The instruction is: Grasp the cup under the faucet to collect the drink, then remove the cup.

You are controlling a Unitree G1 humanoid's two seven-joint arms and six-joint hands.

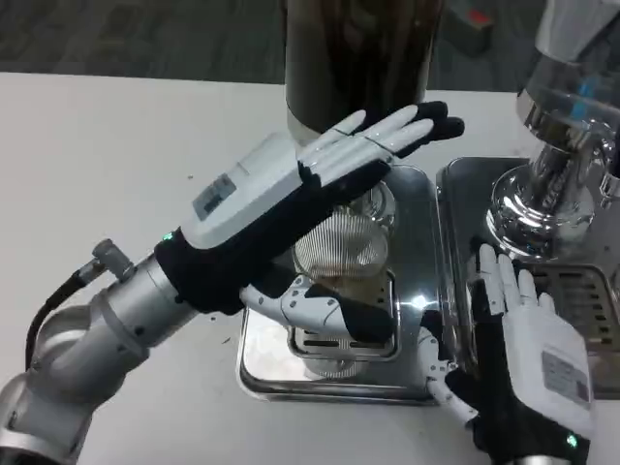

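A brownish tint (356,288) shows low under the cup's pale ribbed side (341,247), so I should expect only a shallow drink inside the cup when I take it away.
A clear ribbed cup (341,250) stands on the chrome drip tray (412,291) below the dark drink dispenser (358,58). My left hand (291,213) reaches over the cup from the left. Its fingers (387,136) stretch straight out above and behind the cup's rim, and the thumb (320,310) lies in front of the cup near its base. The fingers are not wrapped around the cup. The hand hides the faucet. My right hand (528,363) hovers open at the right of the tray, holding nothing.
A second chrome dispenser (562,174) stands at the back right on its own grated drip tray (586,300), close to my right hand. Bare white table (116,155) spreads to the left.
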